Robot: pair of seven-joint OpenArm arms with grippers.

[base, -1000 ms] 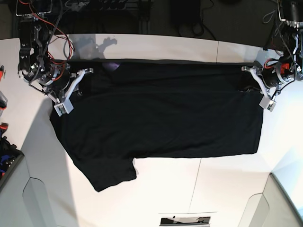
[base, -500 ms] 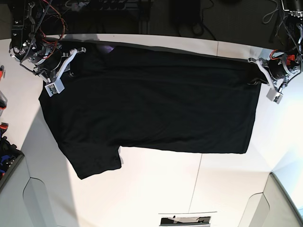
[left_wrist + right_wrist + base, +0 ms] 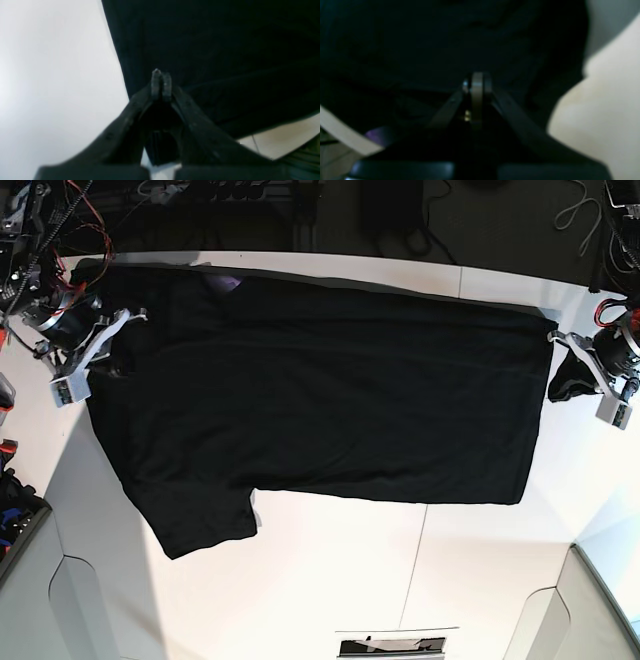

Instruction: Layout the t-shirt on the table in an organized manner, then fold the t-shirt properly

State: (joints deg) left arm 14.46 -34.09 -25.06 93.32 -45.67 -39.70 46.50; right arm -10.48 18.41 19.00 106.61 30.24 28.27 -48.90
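The black t-shirt's body lies flat and smooth across the white table. I should open my empty right gripper next and bring it to the t-shirt's side edge.
The black t-shirt lies spread across the white table, stretched wide below my two grippers. Its purple patch shows at the far edge, and one sleeve points toward the near left. My right gripper, at the left of the base view, is shut and empty above the shirt's far-left part. My left gripper, at the right, is shut and empty near the shirt's right edge, with the cloth lying flat under it. Each wrist view shows closed fingertips, left gripper and right gripper, over black t-shirt fabric.
Cables and dark equipment line the far side behind the table. A bin with coloured items stands at the left edge. A thin seam line runs across the near tabletop, and a small dark-and-white object sits at the near edge.
Both arms have moved outward, and neither is gripping the shirt now. The cloth has been pulled wider and tauter, and its top edge now lies nearer the table's far edge.
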